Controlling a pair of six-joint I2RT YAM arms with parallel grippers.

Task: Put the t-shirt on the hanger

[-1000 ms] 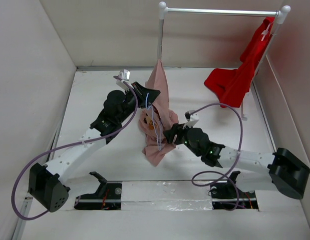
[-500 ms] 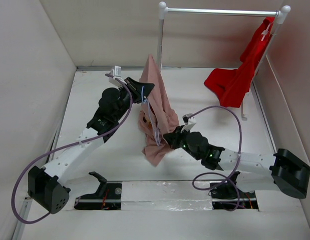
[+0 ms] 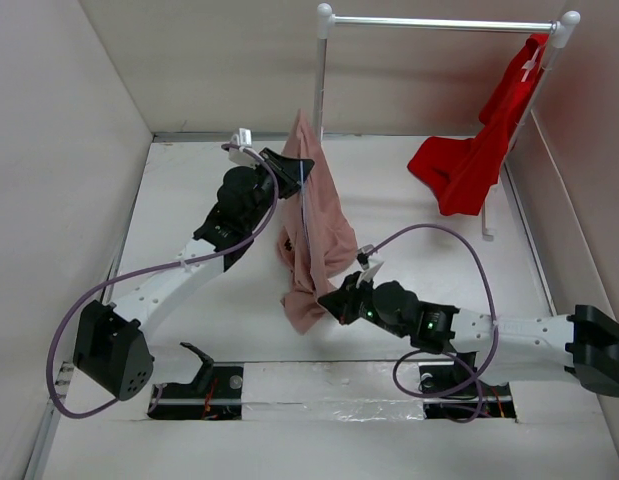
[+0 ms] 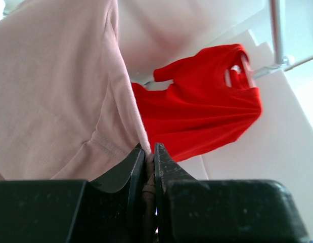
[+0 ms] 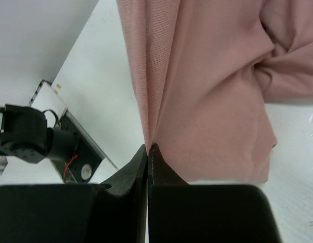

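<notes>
The t-shirt's lower edge is in my right gripper, far from the hanger. Next, my right gripper puts that edge down and goes to the t-shirt's cloth next to my left gripper.
The dusty-pink t-shirt hangs stretched between my two grippers above the table. My left gripper is shut on the cloth near its upper end, and a pinched hem shows between the jaws in the left wrist view. My right gripper is shut on a fold near the shirt's lower edge, with the t-shirt spreading away above the jaws. Of the hanger only a thin pale sliver shows against the shirt below the left gripper. The rest of it is hidden in the cloth.
A rack with white posts and a metal bar stands at the back right, and a bright red garment is draped from its right post. Walls close in the left, back and right. An arm mount sits at the near edge.
My right gripper has closed on the shirt's lower fold and shifted left and nearer. My left gripper has moved slightly back, and the shirt now hangs more drawn out between them.
</notes>
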